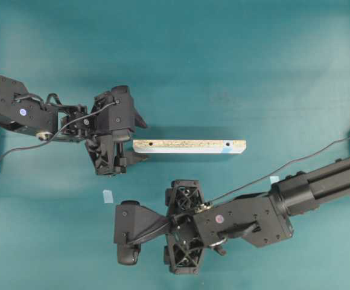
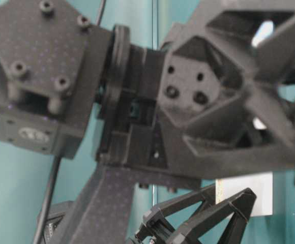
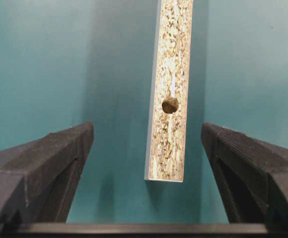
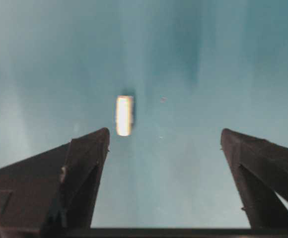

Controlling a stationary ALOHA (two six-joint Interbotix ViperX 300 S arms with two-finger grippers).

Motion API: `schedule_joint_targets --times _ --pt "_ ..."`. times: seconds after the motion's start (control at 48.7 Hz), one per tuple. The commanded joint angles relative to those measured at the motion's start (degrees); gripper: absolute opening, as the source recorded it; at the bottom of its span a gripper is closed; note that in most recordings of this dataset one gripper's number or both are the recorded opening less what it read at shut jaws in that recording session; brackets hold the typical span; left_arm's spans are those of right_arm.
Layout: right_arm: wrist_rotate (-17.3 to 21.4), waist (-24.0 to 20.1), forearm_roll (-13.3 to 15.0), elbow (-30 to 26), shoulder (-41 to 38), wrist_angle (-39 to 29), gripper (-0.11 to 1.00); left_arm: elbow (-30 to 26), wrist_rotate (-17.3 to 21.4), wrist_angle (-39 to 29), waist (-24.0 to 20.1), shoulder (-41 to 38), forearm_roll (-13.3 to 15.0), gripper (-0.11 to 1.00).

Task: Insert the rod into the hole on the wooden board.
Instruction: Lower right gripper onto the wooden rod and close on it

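My gripper will push the rod (image 4: 124, 115), and as the hole (image 1: 228, 144) by the blue mark is narrow, the rod should sink in and stand with a short end showing.
The wooden board (image 1: 189, 146) lies flat mid-table, long axis left to right. Its hole (image 1: 227, 145) with the blue mark sits near the right end. A second, unmarked hole (image 3: 170, 104) is near the left end. My left gripper (image 1: 140, 140) is open, its jaws on either side of the board's left end (image 3: 166, 148) without touching it. My right gripper (image 1: 184, 226) points down below the board, open and empty. In the right wrist view, the rod (image 4: 124, 115) lies on the mat just beyond the left fingertip (image 4: 102, 134). In the overhead view the rod is hidden under the right gripper.
Two pale-blue tape scraps lie on the teal mat, one (image 1: 107, 196) at lower left and one (image 1: 274, 179) at right. The table-level view is mostly filled by arm parts, with the board's pale end (image 2: 246, 193) showing behind them.
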State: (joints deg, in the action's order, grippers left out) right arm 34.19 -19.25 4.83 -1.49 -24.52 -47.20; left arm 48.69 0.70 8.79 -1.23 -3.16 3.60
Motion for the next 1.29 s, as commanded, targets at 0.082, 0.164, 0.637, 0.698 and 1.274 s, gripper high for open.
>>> schedule_joint_targets --times 0.082,0.164,0.637,0.698,1.274 --pt "-0.2 -0.9 -1.8 -2.3 0.9 0.0 0.91 -0.8 0.0 0.4 0.2 0.7 -0.1 1.0" --pt "-0.2 -1.0 -2.0 -2.4 0.6 0.3 0.87 -0.8 0.0 0.4 0.2 0.7 -0.2 1.0" --pt "-0.2 -0.8 -2.0 -2.5 -1.7 3.4 0.86 -0.6 0.0 0.5 0.3 0.7 -0.2 1.0" --pt "-0.2 -0.8 -2.0 -2.5 -1.8 3.9 0.86 -0.6 0.0 0.5 0.3 0.7 -0.2 1.0" --pt "0.0 -0.8 -2.0 -2.5 -2.6 4.4 0.85 -0.5 -0.4 0.4 1.6 0.7 -0.2 1.0"
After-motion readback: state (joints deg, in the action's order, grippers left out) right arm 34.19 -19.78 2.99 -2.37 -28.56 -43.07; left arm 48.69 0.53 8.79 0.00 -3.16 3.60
